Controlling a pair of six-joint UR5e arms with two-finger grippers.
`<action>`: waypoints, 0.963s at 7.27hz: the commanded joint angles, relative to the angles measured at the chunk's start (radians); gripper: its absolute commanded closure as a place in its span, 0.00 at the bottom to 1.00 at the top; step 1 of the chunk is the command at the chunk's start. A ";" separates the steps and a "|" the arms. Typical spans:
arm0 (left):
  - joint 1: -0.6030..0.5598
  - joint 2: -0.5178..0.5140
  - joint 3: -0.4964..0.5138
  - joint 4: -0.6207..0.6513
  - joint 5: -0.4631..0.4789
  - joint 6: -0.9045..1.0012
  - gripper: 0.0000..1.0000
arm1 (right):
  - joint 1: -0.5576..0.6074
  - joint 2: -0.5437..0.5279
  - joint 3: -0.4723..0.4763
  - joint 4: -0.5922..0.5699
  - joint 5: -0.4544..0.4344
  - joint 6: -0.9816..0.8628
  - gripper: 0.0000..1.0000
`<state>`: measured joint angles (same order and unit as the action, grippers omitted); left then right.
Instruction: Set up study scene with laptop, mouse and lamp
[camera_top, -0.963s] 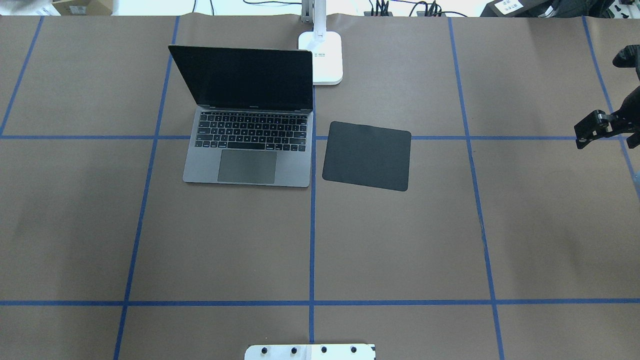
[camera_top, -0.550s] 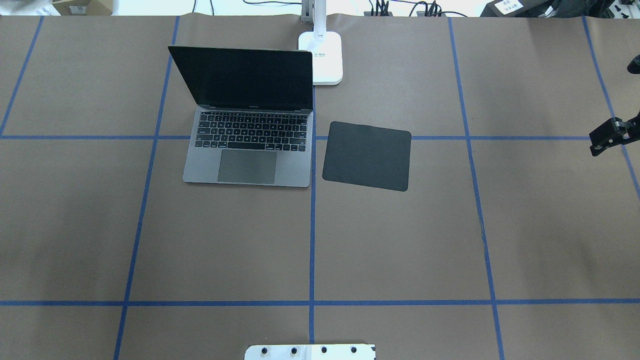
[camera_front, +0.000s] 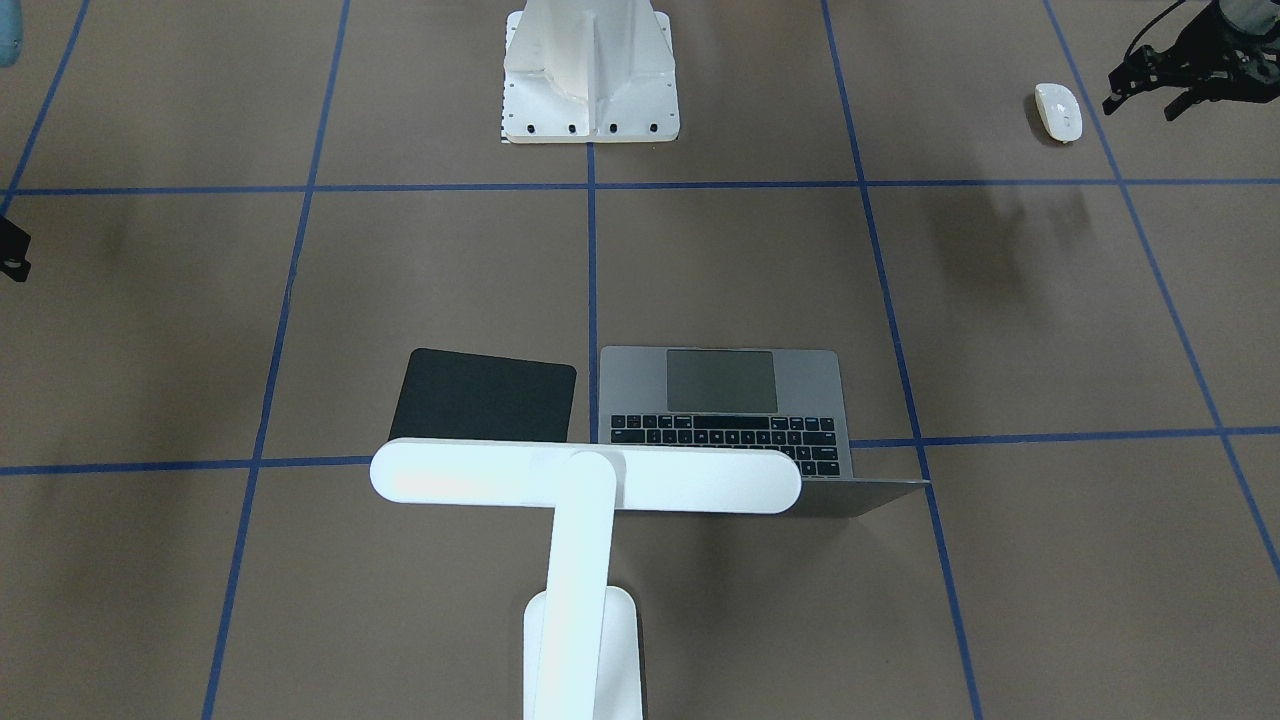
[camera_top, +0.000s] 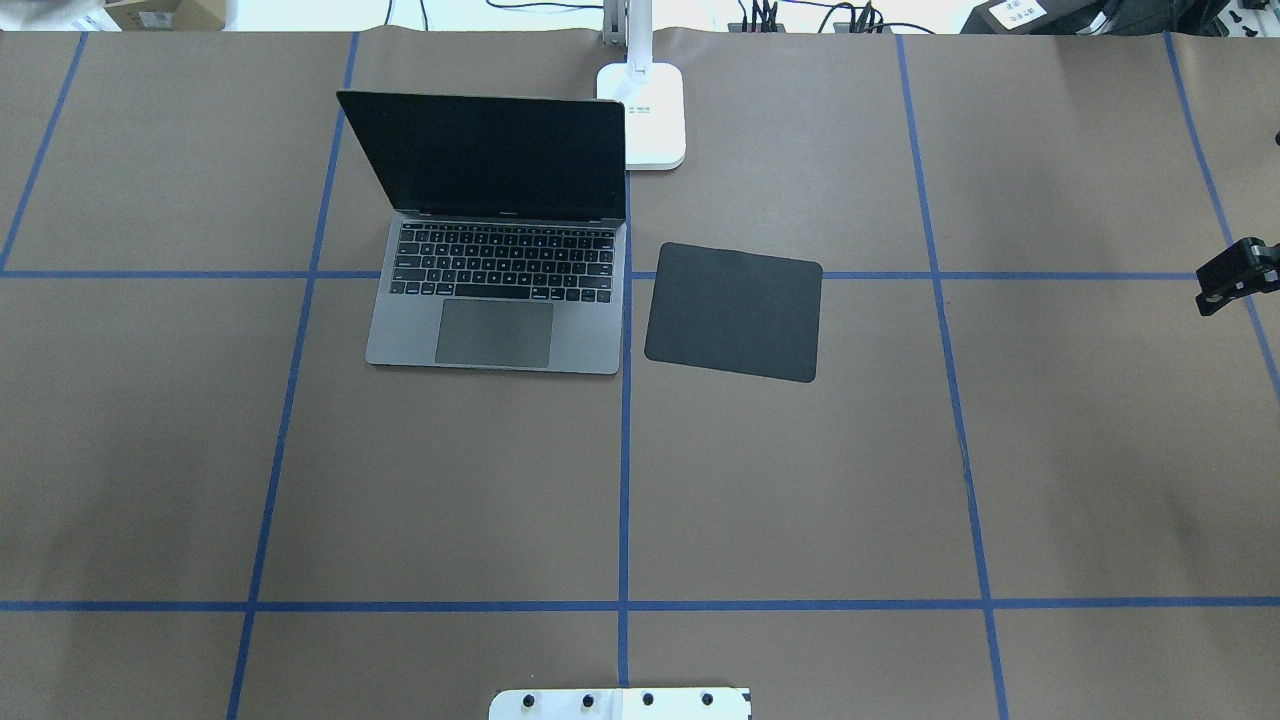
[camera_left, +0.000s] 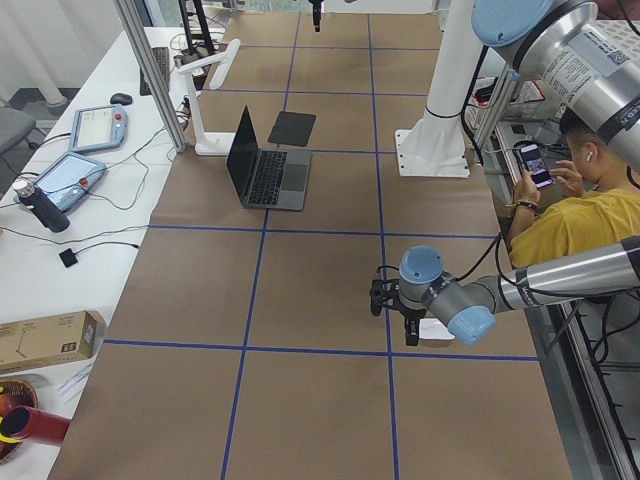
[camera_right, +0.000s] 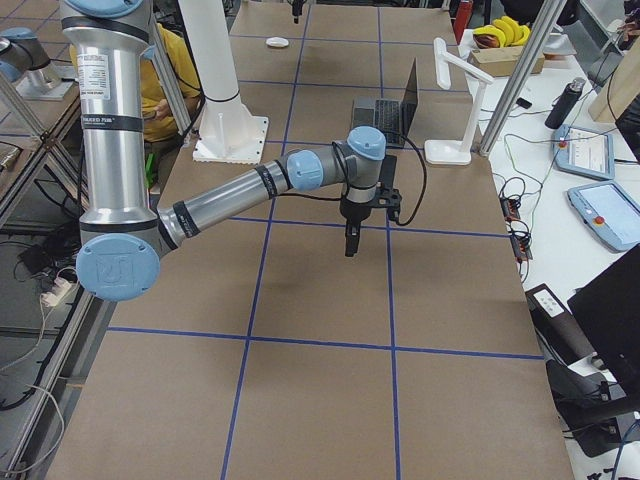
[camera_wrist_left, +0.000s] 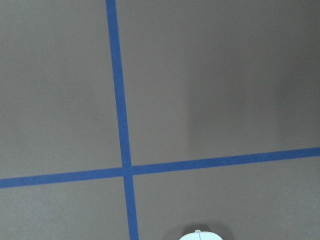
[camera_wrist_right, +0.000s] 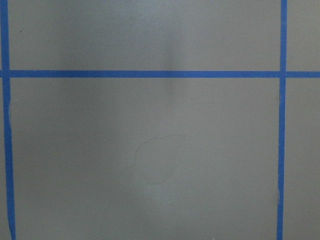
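Observation:
My left gripper should go on down over the mouse (camera_front: 1060, 122) until its open fingers are on either side of it before it closes, because the white mouse's narrow width (camera_front: 1058, 113) lines up with those fingers.
The laptop (camera_top: 495, 300) lies open at the front middle of the table in the front view (camera_front: 725, 400). The white lamp (camera_front: 585, 475) stands behind it, its base (camera_top: 650, 120) by the screen's right corner. The white mouse (camera_front: 1058, 110) lies far off near the robot's left table end; its tip shows in the left wrist view (camera_wrist_left: 200, 236). My left gripper (camera_front: 1150, 100) hovers just beside the mouse, open and empty. My right gripper (camera_top: 1232, 278) is at the overhead view's right edge, mostly cut off. It hangs above bare table (camera_right: 348, 240).
A flat black mat (camera_top: 733, 312) lies right of the laptop. The white ribbed pedestal (camera_front: 590, 70) stands at the robot's side of the table. A person sits with a phone (camera_left: 535, 165) beyond the table. Tablets and boxes lie on a side bench (camera_left: 70, 170).
My right gripper has moved further right, almost out of the overhead view. Laptop, lamp and mat have not moved.

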<state>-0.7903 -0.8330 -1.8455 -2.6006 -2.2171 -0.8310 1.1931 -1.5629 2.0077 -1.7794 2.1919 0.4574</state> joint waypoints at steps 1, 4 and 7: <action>0.116 0.005 0.003 -0.010 0.013 -0.063 0.00 | 0.000 0.000 0.000 0.000 0.000 0.000 0.00; 0.247 0.003 0.023 -0.012 0.013 -0.111 0.00 | 0.000 0.000 -0.001 0.000 0.000 0.000 0.00; 0.324 -0.055 0.072 -0.010 0.013 -0.191 0.00 | -0.001 0.000 -0.003 0.000 0.000 0.000 0.00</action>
<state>-0.4898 -0.8622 -1.7998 -2.6113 -2.2043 -1.0056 1.1933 -1.5631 2.0061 -1.7794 2.1921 0.4571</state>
